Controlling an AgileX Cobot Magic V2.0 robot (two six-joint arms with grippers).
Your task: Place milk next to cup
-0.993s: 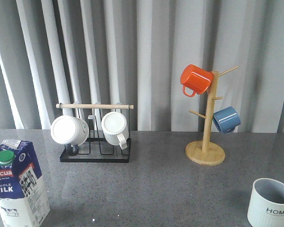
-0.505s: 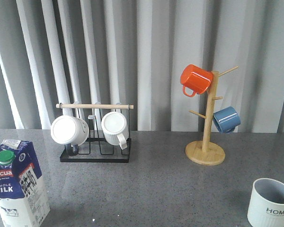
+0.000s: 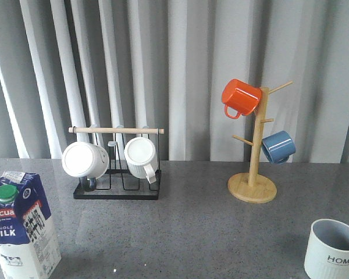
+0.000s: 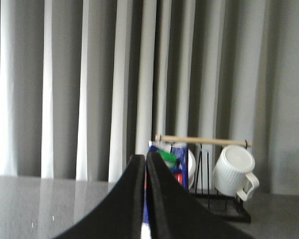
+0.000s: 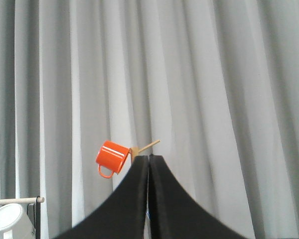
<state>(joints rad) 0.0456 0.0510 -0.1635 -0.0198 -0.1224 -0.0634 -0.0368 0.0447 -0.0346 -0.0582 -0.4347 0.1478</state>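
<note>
The HOME cup is a long way from the milk carton. My right gripper should move the cup to the middle first, and then my left gripper should bring the carton.
The milk carton, blue above and white below with a green cap, stands upright at the front left of the table. The white "HOME" cup stands at the front right, far from it. In the left wrist view my left gripper is shut and empty; part of the milk shows just behind its fingers. In the right wrist view my right gripper is shut and empty, pointing at the curtain. Neither gripper shows in the front view.
A black rack with a wooden bar holds two white mugs at the back left. A wooden mug tree with an orange mug and a blue mug stands back right. A grey curtain hangs behind the table.
The milk carton is in the same place as before in the front view. Nothing on the table has moved.
</note>
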